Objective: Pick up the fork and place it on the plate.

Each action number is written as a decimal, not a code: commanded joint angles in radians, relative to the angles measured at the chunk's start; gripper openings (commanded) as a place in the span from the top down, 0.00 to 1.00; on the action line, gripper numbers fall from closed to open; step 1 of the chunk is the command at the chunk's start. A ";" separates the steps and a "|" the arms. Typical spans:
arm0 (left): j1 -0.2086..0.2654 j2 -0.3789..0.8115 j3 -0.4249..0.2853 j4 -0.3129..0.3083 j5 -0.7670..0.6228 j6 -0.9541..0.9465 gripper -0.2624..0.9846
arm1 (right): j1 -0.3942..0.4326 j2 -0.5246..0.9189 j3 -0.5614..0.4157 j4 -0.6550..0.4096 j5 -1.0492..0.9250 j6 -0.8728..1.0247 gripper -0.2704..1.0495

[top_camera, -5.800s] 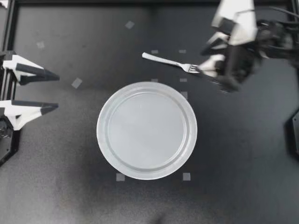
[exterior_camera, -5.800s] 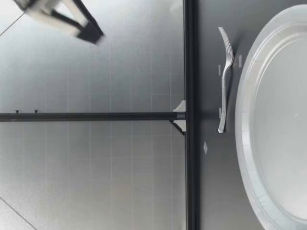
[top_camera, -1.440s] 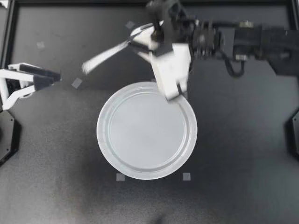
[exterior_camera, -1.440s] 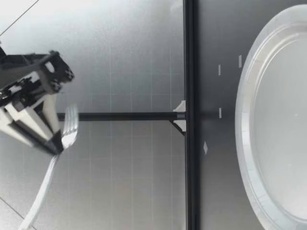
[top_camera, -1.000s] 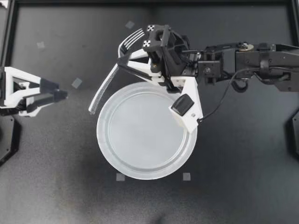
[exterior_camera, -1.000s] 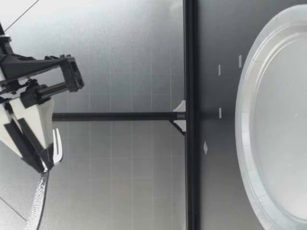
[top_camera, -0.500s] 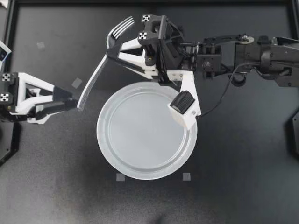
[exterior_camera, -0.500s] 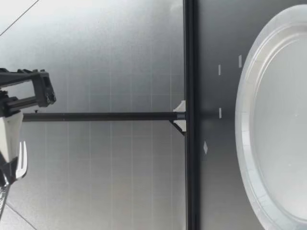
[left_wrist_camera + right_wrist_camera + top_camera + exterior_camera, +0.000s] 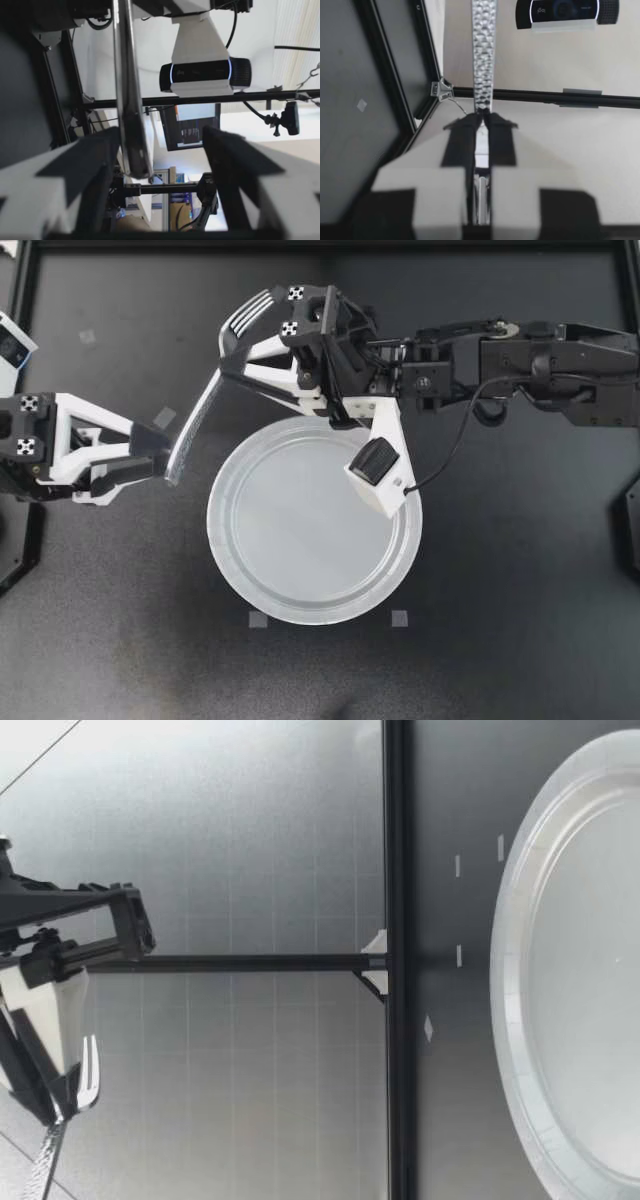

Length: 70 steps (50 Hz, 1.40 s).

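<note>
The fork will lie with its tines inside the plate and its handle across the plate's rim when I lower it, because my left gripper surrounds only the fork (image 9: 204, 405) handle's end (image 9: 174, 474).
My right gripper (image 9: 232, 368) reaches in over the table's far half and is shut on the silver fork (image 9: 205, 400) just below its tines. The fork hangs in the air, tines toward the far edge, its hammered handle (image 9: 484, 50) pointing toward my left arm. The clear round plate (image 9: 310, 530) lies on the black table under and in front of the right arm. My left gripper (image 9: 160, 457) is open, and the handle's end (image 9: 127, 100) stands between its fingers, close to one finger (image 9: 85, 165). In the low view my right gripper (image 9: 60, 1105) holds the fork (image 9: 88, 1082) high above the plate (image 9: 520, 920).
Small grey tape squares (image 9: 164, 418) dot the table around the plate. A black frame rail (image 9: 320, 245) runs along the far edge and another (image 9: 396, 960) shows in the low view. A camera (image 9: 200, 75) hangs overhead beyond the fork.
My left gripper has come in from the left until its fingers flank the handle's end. The right gripper swung the fork out from the plate's rim toward the left.
</note>
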<state>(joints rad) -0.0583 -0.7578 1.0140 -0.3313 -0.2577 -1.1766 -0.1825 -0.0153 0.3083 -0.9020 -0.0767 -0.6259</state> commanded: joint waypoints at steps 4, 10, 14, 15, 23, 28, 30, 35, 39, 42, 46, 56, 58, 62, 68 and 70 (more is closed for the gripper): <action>-0.009 0.015 -0.031 0.003 -0.009 -0.002 0.32 | -0.012 -0.012 -0.025 0.005 -0.017 0.002 0.73; -0.008 0.017 -0.028 0.003 -0.026 -0.011 0.34 | -0.012 -0.012 -0.021 0.006 -0.017 0.002 0.73; -0.008 0.018 -0.023 0.003 -0.035 -0.015 0.40 | -0.012 -0.012 -0.023 0.006 -0.017 0.002 0.73; -0.009 0.018 -0.023 0.003 -0.037 -0.017 0.43 | -0.012 -0.014 -0.021 0.006 -0.017 0.002 0.73; -0.008 0.026 -0.021 0.003 -0.044 -0.017 0.68 | -0.012 -0.015 -0.021 0.008 -0.017 0.002 0.73; -0.009 0.031 -0.020 0.003 -0.046 -0.017 0.77 | -0.012 -0.014 -0.021 0.009 -0.017 0.002 0.73; -0.009 0.034 -0.021 0.003 -0.046 -0.017 0.77 | -0.012 -0.012 -0.021 0.008 -0.017 0.003 0.73; -0.009 0.034 -0.020 0.003 -0.043 -0.015 0.77 | -0.012 -0.015 -0.014 0.009 -0.017 0.003 0.73; -0.008 0.034 -0.018 0.003 -0.041 -0.015 0.77 | -0.012 -0.020 -0.002 0.009 -0.021 0.002 0.73; -0.009 0.034 -0.017 0.003 -0.043 -0.014 0.77 | -0.012 -0.020 0.005 0.008 -0.025 0.003 0.72; -0.008 0.034 -0.017 0.003 -0.049 -0.012 0.77 | -0.012 -0.020 0.012 0.009 -0.035 0.006 0.67; -0.009 0.032 -0.015 0.003 -0.058 -0.011 0.77 | -0.012 -0.023 0.017 0.072 -0.101 0.006 0.33; -0.008 0.032 -0.012 0.003 -0.057 -0.011 0.77 | -0.012 -0.026 0.015 0.086 -0.114 0.006 0.27; -0.009 0.029 -0.008 0.003 -0.058 -0.009 0.77 | -0.012 -0.037 0.015 0.107 -0.129 0.005 0.29; -0.009 0.020 0.003 0.005 -0.058 -0.006 0.77 | -0.012 -0.060 0.018 0.127 -0.152 0.005 0.29; -0.008 0.017 0.008 0.006 -0.058 -0.003 0.77 | -0.012 -0.071 0.018 0.135 -0.169 0.006 0.29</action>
<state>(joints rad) -0.0690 -0.7317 1.0278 -0.3313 -0.3053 -1.1858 -0.1917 -0.0383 0.3390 -0.7793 -0.2194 -0.6243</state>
